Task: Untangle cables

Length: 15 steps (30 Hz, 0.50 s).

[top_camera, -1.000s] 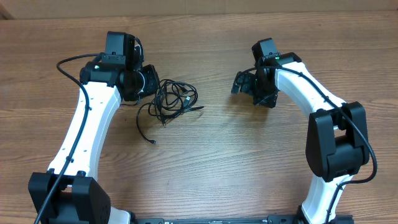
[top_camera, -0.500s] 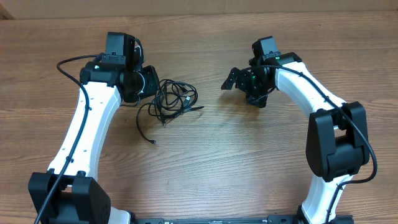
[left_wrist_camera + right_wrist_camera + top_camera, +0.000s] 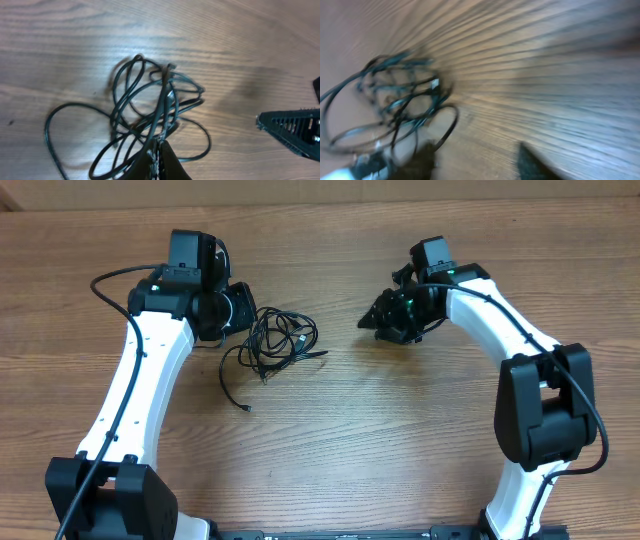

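The piece of cable in my left gripper goes into bunched loops (image 3: 280,335), so my left gripper should pull it away while my right gripper grabs the tangle's opposite edge (image 3: 315,354).
The cables (image 3: 282,340) lie as a small black tangle of loops on the wooden table, left of centre, with one loose end (image 3: 240,402) trailing toward the front. My left gripper (image 3: 246,318) sits at the tangle's left edge. In the left wrist view its jaws (image 3: 160,161) are shut on a strand that rises out of the cables (image 3: 150,107). My right gripper (image 3: 368,322) hovers to the right of the tangle, apart from it and pointing at it. The blurred right wrist view shows its gripper (image 3: 477,162) open over bare wood, with the cables (image 3: 395,102) ahead at the left.
The wooden table (image 3: 330,430) spreads around the tangle. Its far edge (image 3: 320,202) runs along the top of the overhead view. Both white arms curve in from the front corners. My right gripper's tip (image 3: 295,127) shows at the right of the left wrist view.
My right gripper has swung round to point left at the cables, and its jaws have narrowed. The left arm and the tangle have stayed still.
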Each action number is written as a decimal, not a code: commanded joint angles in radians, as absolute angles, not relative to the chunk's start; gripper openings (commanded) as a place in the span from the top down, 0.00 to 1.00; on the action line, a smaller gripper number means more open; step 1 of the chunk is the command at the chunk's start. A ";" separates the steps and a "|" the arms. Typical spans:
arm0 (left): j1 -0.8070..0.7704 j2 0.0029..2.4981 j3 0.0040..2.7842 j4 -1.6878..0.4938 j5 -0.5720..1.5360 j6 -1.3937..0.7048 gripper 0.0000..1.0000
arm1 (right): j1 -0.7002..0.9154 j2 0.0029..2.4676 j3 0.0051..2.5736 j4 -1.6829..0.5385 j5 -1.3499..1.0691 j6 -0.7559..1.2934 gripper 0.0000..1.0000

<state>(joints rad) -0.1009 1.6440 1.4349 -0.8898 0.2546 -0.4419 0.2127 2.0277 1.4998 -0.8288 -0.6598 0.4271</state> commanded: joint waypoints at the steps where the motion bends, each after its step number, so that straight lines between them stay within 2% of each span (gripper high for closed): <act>1: -0.066 1.651 1.444 -0.843 0.408 -0.423 0.96 | 0.180 1.997 1.525 -0.823 -0.939 0.281 0.30; 2: -0.059 1.652 1.444 -0.820 0.471 -0.423 0.96 | 0.183 1.997 1.525 -0.825 -0.958 0.280 0.27; 4: -0.057 1.652 1.444 -0.803 0.525 -0.422 0.96 | 0.199 1.998 1.524 -0.827 -0.961 0.306 0.27; 6: -0.059 1.655 1.443 -0.805 0.500 -0.388 0.96 | 0.234 2.000 1.520 -0.826 -0.894 0.418 0.27; 7: -0.060 1.656 1.443 -0.809 0.460 -0.374 0.92 | 0.252 2.000 1.514 -0.818 -0.850 0.465 0.27; 9: -0.060 1.659 1.443 -0.838 0.332 -0.372 0.54 | 0.291 2.000 1.503 -0.799 -0.773 0.534 0.27; 10: -0.060 1.661 1.443 -0.850 0.291 -0.360 0.43 | 0.311 2.001 1.497 -0.787 -0.736 0.565 0.27; 11: -0.060 1.665 1.443 -0.869 0.243 -0.333 0.22 | 0.337 2.006 1.495 -0.785 -0.669 0.629 0.27; 13: -0.065 1.671 1.443 -0.892 0.236 -0.313 0.20 | 0.365 2.009 1.493 -0.778 -0.601 0.702 0.28; 15: -0.078 1.686 1.443 -0.916 0.236 -0.313 0.23 | 0.387 2.009 1.493 -0.762 -0.575 0.746 0.31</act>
